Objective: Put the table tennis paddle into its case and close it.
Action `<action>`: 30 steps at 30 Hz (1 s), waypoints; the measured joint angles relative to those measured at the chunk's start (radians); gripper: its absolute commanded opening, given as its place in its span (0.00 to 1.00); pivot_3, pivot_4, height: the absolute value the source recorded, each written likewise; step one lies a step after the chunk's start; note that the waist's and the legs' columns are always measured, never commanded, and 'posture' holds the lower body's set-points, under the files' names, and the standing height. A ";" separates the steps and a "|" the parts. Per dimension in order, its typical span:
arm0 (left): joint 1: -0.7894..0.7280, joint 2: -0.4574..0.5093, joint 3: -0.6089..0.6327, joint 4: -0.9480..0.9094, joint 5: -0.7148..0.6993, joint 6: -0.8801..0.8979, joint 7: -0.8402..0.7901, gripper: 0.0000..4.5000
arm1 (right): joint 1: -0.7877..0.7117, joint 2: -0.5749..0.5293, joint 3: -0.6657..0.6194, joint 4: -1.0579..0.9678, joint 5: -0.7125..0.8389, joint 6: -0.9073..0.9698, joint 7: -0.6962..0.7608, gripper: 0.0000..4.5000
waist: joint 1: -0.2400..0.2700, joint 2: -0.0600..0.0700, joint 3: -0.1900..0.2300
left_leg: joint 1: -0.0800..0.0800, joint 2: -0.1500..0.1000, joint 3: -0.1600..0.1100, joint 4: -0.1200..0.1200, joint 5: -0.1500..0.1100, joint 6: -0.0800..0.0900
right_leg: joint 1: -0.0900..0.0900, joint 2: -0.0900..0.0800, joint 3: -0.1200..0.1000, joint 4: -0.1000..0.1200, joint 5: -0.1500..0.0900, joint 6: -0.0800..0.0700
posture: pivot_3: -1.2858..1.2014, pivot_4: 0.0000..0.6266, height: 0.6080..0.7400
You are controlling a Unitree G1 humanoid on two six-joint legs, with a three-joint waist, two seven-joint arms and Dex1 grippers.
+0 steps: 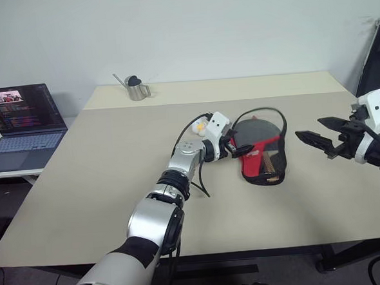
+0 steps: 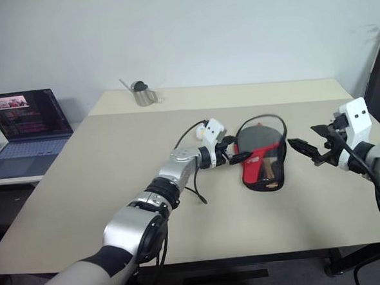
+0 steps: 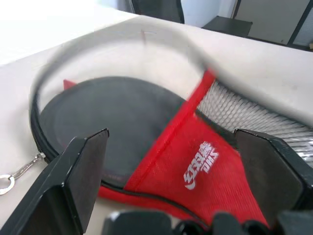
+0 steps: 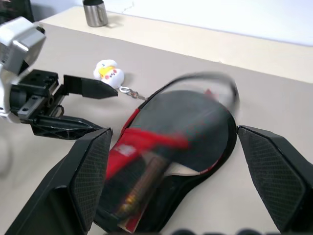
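I expect the white ball charm [image 1: 200, 126] to bring the zipper along with it when I pull, because a metal clasp [image 3: 23, 170] hangs from the case's unzipped edge.
The black case [image 1: 264, 170] lies in the middle of the table with its red and mesh panel [image 3: 195, 161] facing up. The table tennis paddle [image 1: 257, 133] rests inside it; its black blade lies under the case's clear window and its wooden handle [image 4: 142, 188] lies under the mesh. The unzipped edge [image 1: 265, 112] arches above the blade. A white-yellow ball charm [image 4: 108, 72] lies on the table beside the case. My left gripper [image 1: 237, 149] is open at the case's left edge, fingers either side of the red panel. My right gripper [image 1: 312, 141] is open, right of the case and apart from it.
An open laptop [image 1: 24, 120] sits on a lower side table at the left. A small metal jug [image 1: 135, 88] stands at the far side of the beige table [image 1: 115, 186]. A dark panel [image 1: 375, 60] stands off the table's right end.
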 measured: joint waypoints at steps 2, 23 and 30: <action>0.000 0.016 0.001 0.000 0.000 0.000 -0.009 1.00 | 0.000 0.003 0.016 0.009 -0.015 -0.004 -0.013 0.99 | 0.000 0.000 0.000 | 0.000 0.000 0.000 0.000 0.000 0.000 | 0.000 0.000 0.000 0.000 0.000 0.000 | 0.52 0.24 1.00; 0.460 0.400 0.077 -0.880 -0.271 0.408 -0.319 1.00 | -0.255 0.137 0.368 0.703 -0.350 -0.303 -0.007 0.99 | -0.008 0.001 0.000 | 0.001 0.001 0.001 0.001 0.000 -0.001 | -0.002 0.000 0.003 0.003 0.000 0.000 | 0.52 0.24 1.00; 0.509 0.437 0.086 -0.986 -0.307 0.469 -0.265 1.00 | -0.343 0.178 0.437 0.942 -0.456 -0.440 0.050 0.99 | -0.005 0.001 0.000 | 0.001 0.001 0.001 0.001 0.000 -0.001 | -0.002 0.000 0.003 0.002 0.000 0.000 | 0.52 0.24 1.00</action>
